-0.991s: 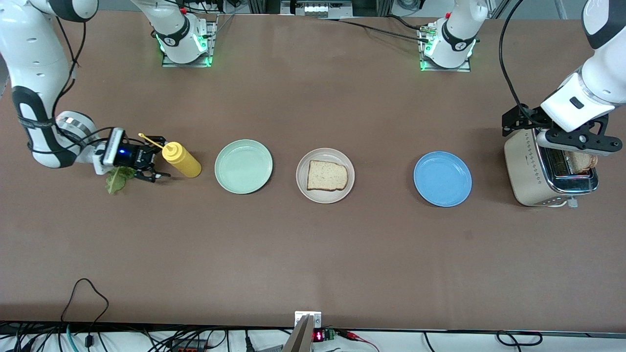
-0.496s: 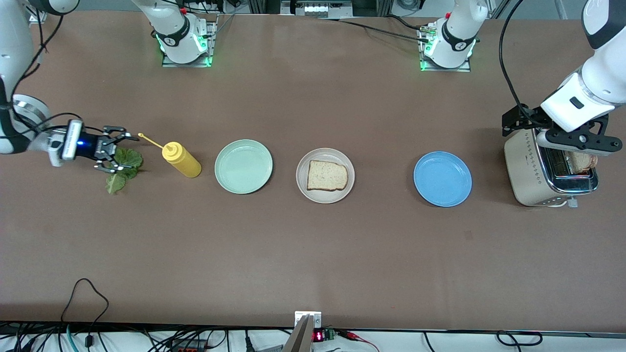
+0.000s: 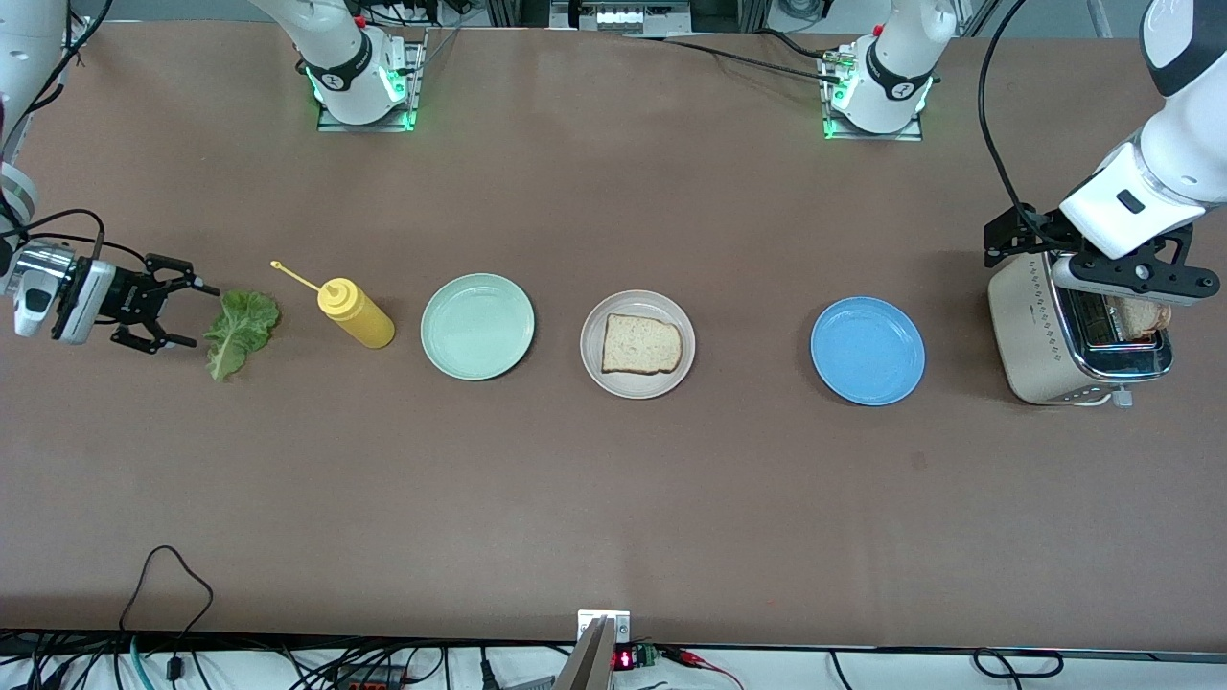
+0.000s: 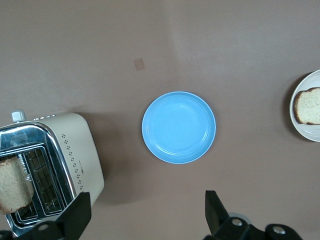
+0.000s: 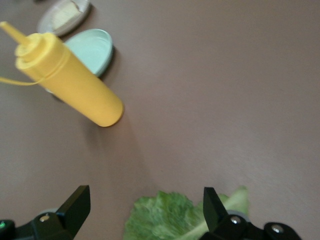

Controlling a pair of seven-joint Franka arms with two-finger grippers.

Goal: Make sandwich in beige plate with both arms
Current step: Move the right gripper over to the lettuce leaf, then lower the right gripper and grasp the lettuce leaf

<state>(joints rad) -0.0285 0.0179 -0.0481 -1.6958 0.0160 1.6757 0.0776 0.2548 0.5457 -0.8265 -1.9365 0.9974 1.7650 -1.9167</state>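
The green lettuce leaf has a thick pale rib [image 5: 196,231] running through it. When I carry the leaf, its stem end [image 3: 218,367] will stick out straight past my right gripper.
The beige plate [image 3: 598,370] sits mid-table with one toast slice [image 3: 640,344] on it. A second toast slice [image 3: 1141,316] stands in a slot of the cream toaster [image 3: 1030,335] at the left arm's end. The green lettuce leaf [image 3: 240,326] lies flat on the table beside the yellow bottle. My right gripper [image 3: 177,311] is open and empty, just off the leaf toward the right arm's end; its wrist view shows the leaf [image 5: 170,220] between the fingers of the right gripper [image 5: 145,207]. My left gripper [image 3: 1136,278] is open and empty over the toaster, and it shows wide open in its wrist view [image 4: 145,215].
A yellow squeeze bottle [image 3: 357,313] lies between the leaf and a mint-green plate [image 3: 477,326]. A blue plate [image 3: 868,350] sits between the beige plate and the toaster. The left wrist view shows the blue plate [image 4: 178,127], the toaster [image 4: 75,150] and its toast [image 4: 12,185].
My right gripper has drawn back from the bottle and off the lettuce toward the right arm's end, leaving the leaf uncovered on the table. The left arm has not moved.
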